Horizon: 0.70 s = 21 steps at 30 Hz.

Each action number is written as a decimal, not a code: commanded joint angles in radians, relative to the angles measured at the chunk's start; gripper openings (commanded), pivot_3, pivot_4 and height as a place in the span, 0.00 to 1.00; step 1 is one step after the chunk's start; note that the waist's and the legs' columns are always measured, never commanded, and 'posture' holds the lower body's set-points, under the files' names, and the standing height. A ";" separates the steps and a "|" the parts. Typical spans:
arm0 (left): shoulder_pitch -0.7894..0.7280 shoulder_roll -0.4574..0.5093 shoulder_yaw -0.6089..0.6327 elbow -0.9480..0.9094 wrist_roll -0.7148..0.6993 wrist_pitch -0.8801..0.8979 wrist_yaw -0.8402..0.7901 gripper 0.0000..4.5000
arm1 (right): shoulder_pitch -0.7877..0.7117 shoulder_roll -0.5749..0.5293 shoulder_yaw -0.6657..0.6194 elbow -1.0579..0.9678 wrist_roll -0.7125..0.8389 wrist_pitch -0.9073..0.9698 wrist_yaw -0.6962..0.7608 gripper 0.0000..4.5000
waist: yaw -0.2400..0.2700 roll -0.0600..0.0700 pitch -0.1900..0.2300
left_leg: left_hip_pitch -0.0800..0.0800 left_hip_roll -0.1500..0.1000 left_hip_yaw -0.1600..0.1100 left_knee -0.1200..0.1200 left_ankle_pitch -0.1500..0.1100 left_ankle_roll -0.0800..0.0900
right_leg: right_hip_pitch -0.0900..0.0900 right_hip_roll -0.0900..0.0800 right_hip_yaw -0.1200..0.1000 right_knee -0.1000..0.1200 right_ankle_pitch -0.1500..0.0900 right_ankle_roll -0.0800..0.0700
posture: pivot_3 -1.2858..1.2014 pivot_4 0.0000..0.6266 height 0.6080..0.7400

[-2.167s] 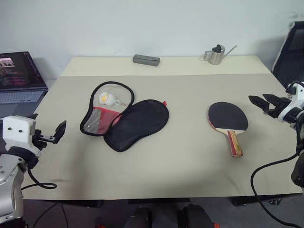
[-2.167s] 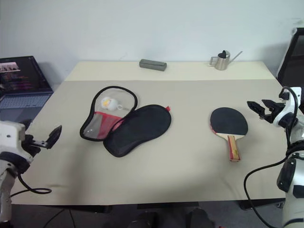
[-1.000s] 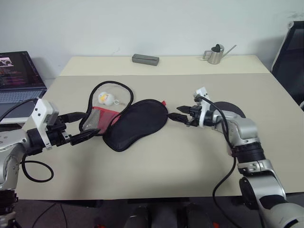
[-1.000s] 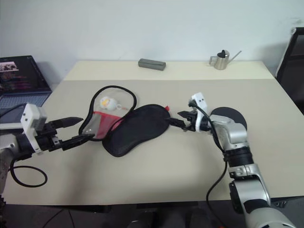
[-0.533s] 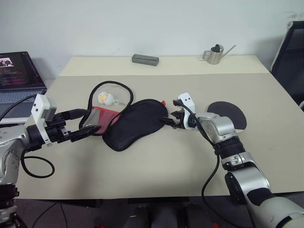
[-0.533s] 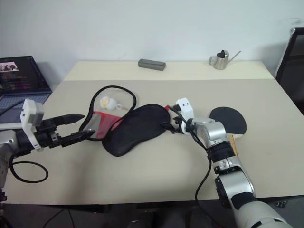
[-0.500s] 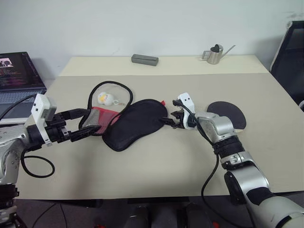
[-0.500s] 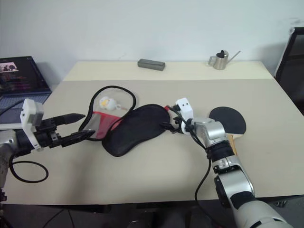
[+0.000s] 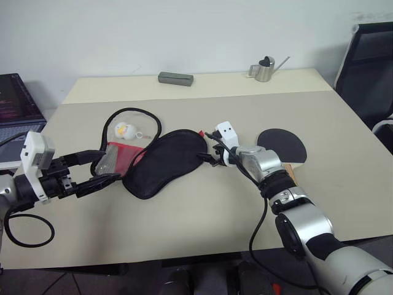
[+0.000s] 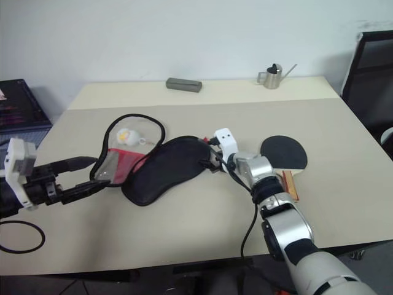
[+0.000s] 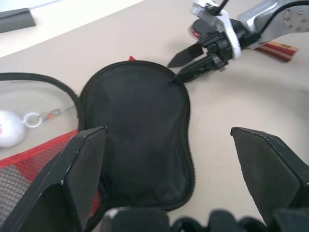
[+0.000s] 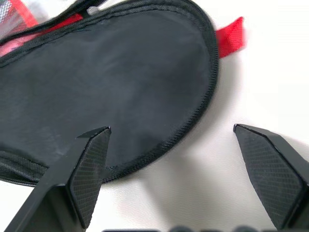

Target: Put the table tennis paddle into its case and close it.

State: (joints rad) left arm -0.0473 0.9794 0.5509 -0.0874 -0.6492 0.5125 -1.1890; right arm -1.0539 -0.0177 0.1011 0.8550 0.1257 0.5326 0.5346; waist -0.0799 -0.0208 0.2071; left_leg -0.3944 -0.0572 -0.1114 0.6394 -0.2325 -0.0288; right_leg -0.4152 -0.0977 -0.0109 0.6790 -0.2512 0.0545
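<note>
My gripper will drag the red mesh part [image 9: 123, 157] and ball along when it pulls the case's flap, because the flap meets the mesh part at a joined edge [image 9: 130, 173].
The case [image 9: 163, 161] lies open on the table: a black fabric flap, a red mesh part [image 9: 116, 157] and a zipper loop around a small white-yellow ball [image 9: 122, 129]. My right gripper [image 9: 206, 158] is open, its fingertips at the flap's right edge near a red tab [image 12: 231, 35]. The table tennis paddle [image 9: 282, 145] lies flat to the right behind that arm, and its striped handle [image 10: 288, 184] shows beside the forearm. My left gripper [image 9: 109, 166] is open, just left of the case by the mesh part, holding nothing.
A grey oblong box [image 9: 175, 78] and a small metal watering can [image 9: 264, 69] stand along the table's far edge. A laptop [image 9: 15, 104] sits off the table's left side, and a black chair [image 9: 368, 67] at the right.
The whole view has shifted. My right gripper has moved a little left and come down to the case's right edge. My left gripper has stayed about where it was beside the case.
</note>
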 commanded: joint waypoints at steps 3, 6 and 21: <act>0.013 0.004 0.052 -0.034 -0.018 -0.010 0.008 1.00 | -0.053 0.045 0.012 0.048 -0.038 -0.068 -0.003 0.95 | -0.003 0.000 0.000 | 0.001 0.001 0.001 0.000 0.000 0.000 | 0.000 0.005 0.001 0.000 0.002 -0.003 | 0.52 0.24 1.00; 0.016 0.002 0.050 -0.032 -0.017 -0.015 0.010 1.00 | -0.065 0.055 0.018 0.065 -0.059 -0.091 -0.007 0.79 | -0.003 0.000 0.000 | 0.001 0.004 0.001 0.000 0.000 -0.001 | -0.001 0.009 0.001 0.000 0.003 -0.004 | 0.52 0.24 1.00; 0.018 -0.004 0.011 -0.030 -0.012 -0.028 0.013 1.00 | -0.085 0.021 0.013 0.096 -0.114 -0.137 -0.005 0.00 | -0.003 0.000 0.000 | 0.000 0.014 0.006 0.000 -0.001 -0.002 | -0.004 0.012 0.003 0.000 0.004 -0.007 | 0.52 0.24 1.00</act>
State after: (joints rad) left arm -0.0291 0.9761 0.5543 -0.0909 -0.6510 0.4954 -1.1705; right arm -1.1046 0.0146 0.1207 0.9596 0.0188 0.4183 0.5232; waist -0.0825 -0.0211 0.2069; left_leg -0.3945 -0.0434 -0.1055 0.6393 -0.2334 -0.0311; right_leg -0.4195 -0.0853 -0.0083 0.6789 -0.2470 0.0472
